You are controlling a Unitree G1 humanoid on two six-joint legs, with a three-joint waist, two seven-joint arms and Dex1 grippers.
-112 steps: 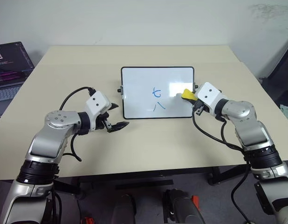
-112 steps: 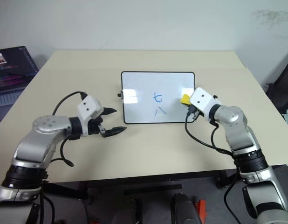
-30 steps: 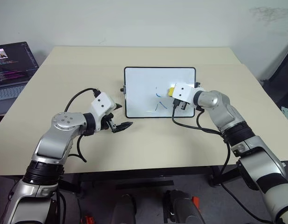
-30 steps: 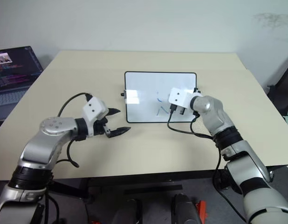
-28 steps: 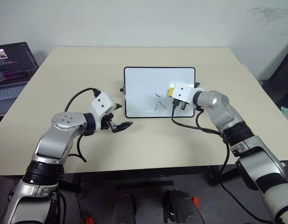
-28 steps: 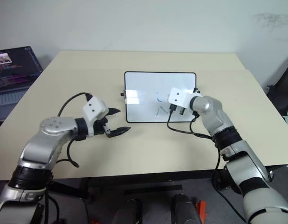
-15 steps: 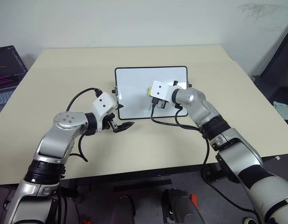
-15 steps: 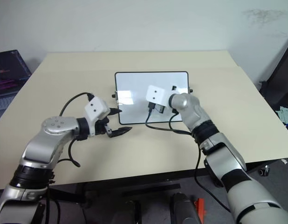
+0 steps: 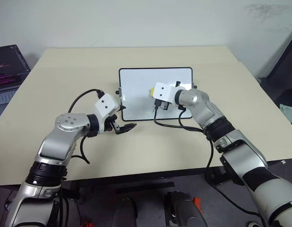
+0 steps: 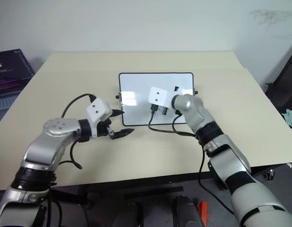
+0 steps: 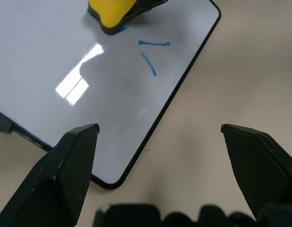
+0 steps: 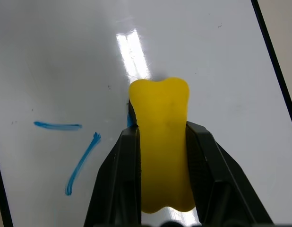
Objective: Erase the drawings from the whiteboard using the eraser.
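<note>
My right gripper needs to go back first, because a small blue trace still shows at the eraser's edge [image 12: 131,113]. It should rub over that trace [image 12: 130,119] before it wipes the two blue strokes.
The whiteboard [image 9: 136,82] lies flat at the middle of the tan table. My right gripper [image 12: 162,131] is shut on the yellow eraser [image 12: 162,142] and presses it onto the board near its middle. Of the drawings, two blue strokes [image 12: 57,126] lie beside the eraser, and a small blue trace [image 12: 129,119] peeks out at its edge. The head view shows the eraser [image 9: 150,91] just ahead of the white wrist box. My left gripper [image 9: 123,117] hovers open and empty near the board's front left corner, and its wrist view shows the blue strokes [image 11: 154,43] and the eraser [image 11: 110,12].
A laptop [image 9: 6,66] sits off the table's far left side. Black cables loop from both wrists over the table [image 9: 150,142] in front of the board. Small black knobs [image 9: 117,92] stick out at the board's sides.
My right gripper has slid the eraser leftward across the board, over where the upper blue character stood; only a trace of it remains. The head camera has shifted. The left gripper has kept still.
</note>
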